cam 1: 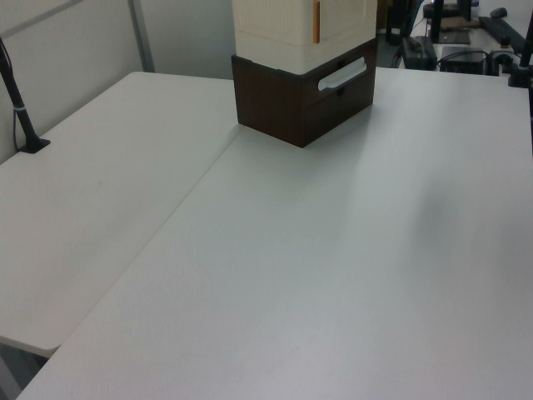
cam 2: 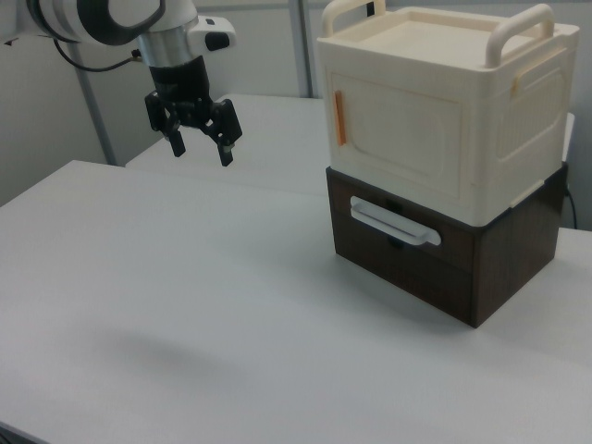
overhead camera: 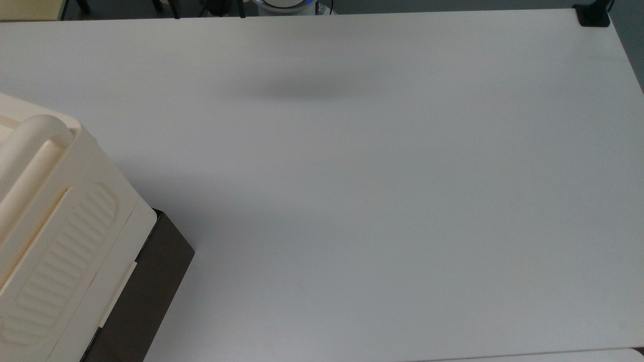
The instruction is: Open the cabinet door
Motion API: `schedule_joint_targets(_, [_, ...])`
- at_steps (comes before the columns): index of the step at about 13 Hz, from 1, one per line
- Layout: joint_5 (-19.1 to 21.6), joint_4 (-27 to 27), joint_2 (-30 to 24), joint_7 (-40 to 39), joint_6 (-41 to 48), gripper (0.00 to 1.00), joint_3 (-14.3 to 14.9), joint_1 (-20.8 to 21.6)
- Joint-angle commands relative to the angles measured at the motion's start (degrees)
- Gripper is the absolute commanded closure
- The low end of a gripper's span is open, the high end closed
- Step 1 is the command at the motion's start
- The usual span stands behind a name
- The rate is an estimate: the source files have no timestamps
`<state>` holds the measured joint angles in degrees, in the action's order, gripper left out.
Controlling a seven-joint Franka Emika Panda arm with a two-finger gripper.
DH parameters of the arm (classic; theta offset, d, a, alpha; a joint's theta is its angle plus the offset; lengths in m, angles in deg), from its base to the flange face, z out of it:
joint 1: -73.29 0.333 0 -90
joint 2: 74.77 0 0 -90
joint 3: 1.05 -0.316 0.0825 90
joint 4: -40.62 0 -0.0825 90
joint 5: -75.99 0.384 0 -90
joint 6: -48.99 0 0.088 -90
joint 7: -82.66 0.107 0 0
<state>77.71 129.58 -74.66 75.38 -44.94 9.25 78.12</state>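
My gripper is about to pull the cabinet door (cam 1: 346, 30), and the orange tab (cam 1: 316, 22) is at one upright edge of the door. The door will therefore swing wide about its opposite edge.
The cabinet (cam 2: 444, 120) is a cream plastic box with rounded bar handles on top, standing on a dark brown drawer base (cam 2: 444, 264) at the right view's right. Its door (cam 2: 398, 153), a cream front panel with a small orange tab (cam 2: 339, 117) at its left edge, lies shut and flush. My gripper (cam 2: 201, 148) hangs open at the right view's upper left, above the table and well apart from the cabinet, with nothing between its fingers. The top view has the cabinet (overhead camera: 50, 226) at lower left; the left view has the cabinet (cam 1: 300, 25) at the far edge.
The white table (overhead camera: 377, 201) stretches wide beside the cabinet. A white drawer handle (cam 2: 393, 225) juts from the brown base. A black clamp (overhead camera: 593, 15) sits at the top view's far right corner, and a black post (cam 1: 21, 108) at the left view's left.
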Motion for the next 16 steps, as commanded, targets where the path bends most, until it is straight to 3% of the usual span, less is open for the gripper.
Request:
schedule_joint_targets(1, [-0.8,0.8,-0.6,-0.9,-0.2,0.0,-0.5,-0.2])
schedule_joint_targets(7, [-1.0,0.6,0.1,-1.0,-1.3,0.0,-0.5,-0.1])
schedule_joint_targets(11, [-1.9,0.3,1.3,-2.1,-6.6,0.0,-0.4,-0.4])
schedule_joint_targets(16, [-1.9,0.3,1.4,-1.7,-20.1,0.0,-0.4,-2.5])
